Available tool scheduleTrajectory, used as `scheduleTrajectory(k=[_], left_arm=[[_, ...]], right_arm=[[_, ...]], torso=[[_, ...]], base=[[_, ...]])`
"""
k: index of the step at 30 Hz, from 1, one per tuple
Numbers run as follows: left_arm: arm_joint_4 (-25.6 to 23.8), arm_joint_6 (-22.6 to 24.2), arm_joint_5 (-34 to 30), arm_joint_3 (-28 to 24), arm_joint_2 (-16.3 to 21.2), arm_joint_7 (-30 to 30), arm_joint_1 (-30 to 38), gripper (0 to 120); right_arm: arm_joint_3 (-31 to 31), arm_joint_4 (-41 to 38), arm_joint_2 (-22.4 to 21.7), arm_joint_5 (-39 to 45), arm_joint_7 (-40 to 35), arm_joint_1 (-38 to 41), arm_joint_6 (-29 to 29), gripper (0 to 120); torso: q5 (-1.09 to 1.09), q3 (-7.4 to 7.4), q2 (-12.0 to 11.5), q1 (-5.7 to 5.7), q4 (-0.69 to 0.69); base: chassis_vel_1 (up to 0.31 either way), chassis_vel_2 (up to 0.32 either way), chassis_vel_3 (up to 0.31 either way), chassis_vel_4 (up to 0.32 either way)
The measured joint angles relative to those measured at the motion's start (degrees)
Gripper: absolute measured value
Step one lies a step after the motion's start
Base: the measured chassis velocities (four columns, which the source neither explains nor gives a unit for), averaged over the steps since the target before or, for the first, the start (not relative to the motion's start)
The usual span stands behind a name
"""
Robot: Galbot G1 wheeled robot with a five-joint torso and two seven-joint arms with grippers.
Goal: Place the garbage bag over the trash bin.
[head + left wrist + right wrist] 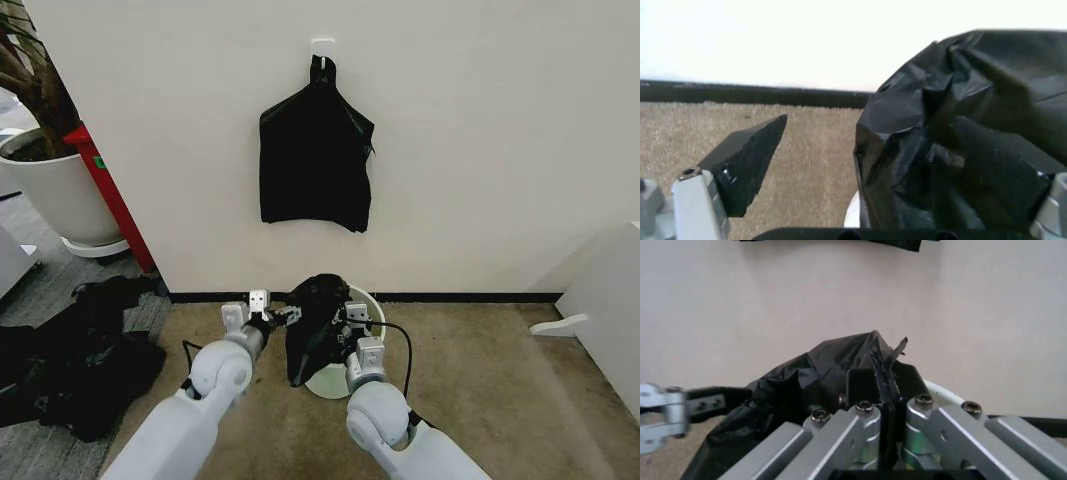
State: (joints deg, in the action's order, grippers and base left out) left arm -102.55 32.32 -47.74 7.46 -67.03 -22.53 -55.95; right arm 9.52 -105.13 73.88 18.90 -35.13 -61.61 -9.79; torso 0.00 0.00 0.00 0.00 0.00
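Observation:
I expect the garbage bag [316, 328] to spread into a wide round opening when I lift and pull its side, because loose folds bunch along it.
The glossy black garbage bag [312, 328] is draped over the near-left side of the cream trash bin [372, 310], which stands on the carpet by the wall. My right gripper [356, 318] is at the bin's top, shut on a fold of the garbage bag [807, 375]; its fingers [867, 385] pinch the film beside the bin's rim [941, 390]. My left gripper [272, 310] is at the bag's left edge and open. One of its fingertips [750, 157] hangs free over the carpet; the other sits against the garbage bag [953, 125]. A sliver of the trash bin [852, 216] shows below the bag.
A flat black bundle [315, 160] hangs from a wall hook above the bin. A large black heap [70, 365] lies on the floor at the left, behind it a white plant pot [55, 195] and a red panel [112, 200]. White furniture [605, 310] stands at the right.

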Motion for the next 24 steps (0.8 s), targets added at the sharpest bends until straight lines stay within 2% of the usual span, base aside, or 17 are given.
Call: scheduleTrajectory(k=[6,9,16,18,23,24], left_arm=[[3.5,2.5,0.0,-2.1,-1.8,-0.1,2.5,92],[4.6,3.2,0.1,-2.9,-2.5,0.1,3.1,85],[8.7,3.8,3.8,-4.5,-4.0,1.1,4.4,61],[9.0,3.7,4.0,-4.5,-4.2,1.0,4.5,58],[9.6,4.4,4.4,-4.5,-4.7,0.7,4.6,36],[9.6,4.4,4.4,-4.5,-4.7,0.7,4.6,36]], right_arm=[[0.0,0.4,0.3,0.0,0.0,0.2,-0.1,0],[0.0,0.4,0.3,0.0,0.0,0.3,-0.1,0],[-0.3,0.0,0.2,0.0,-0.1,0.0,-0.2,0],[-0.3,0.0,0.2,-0.1,-0.1,-0.1,-0.2,0],[-0.3,-0.1,0.3,-0.3,-0.1,-0.1,-0.2,0],[-0.3,-0.1,0.3,-0.3,-0.1,-0.1,-0.2,0]], torso=[[0.00,0.00,0.0,0.00,0.00],[0.00,0.00,0.0,0.00,-0.01],[0.01,-0.01,0.0,0.00,0.00],[0.01,-0.01,0.0,0.00,0.01],[0.01,-0.01,0.0,0.00,0.01],[0.01,-0.01,0.0,0.00,0.01]], base=[[0.000,0.000,0.000,0.000],[0.000,0.000,0.000,0.000],[0.000,0.000,0.000,0.000],[0.000,0.000,0.000,0.000],[0.000,0.000,0.000,0.000],[0.000,0.000,0.000,0.000]])
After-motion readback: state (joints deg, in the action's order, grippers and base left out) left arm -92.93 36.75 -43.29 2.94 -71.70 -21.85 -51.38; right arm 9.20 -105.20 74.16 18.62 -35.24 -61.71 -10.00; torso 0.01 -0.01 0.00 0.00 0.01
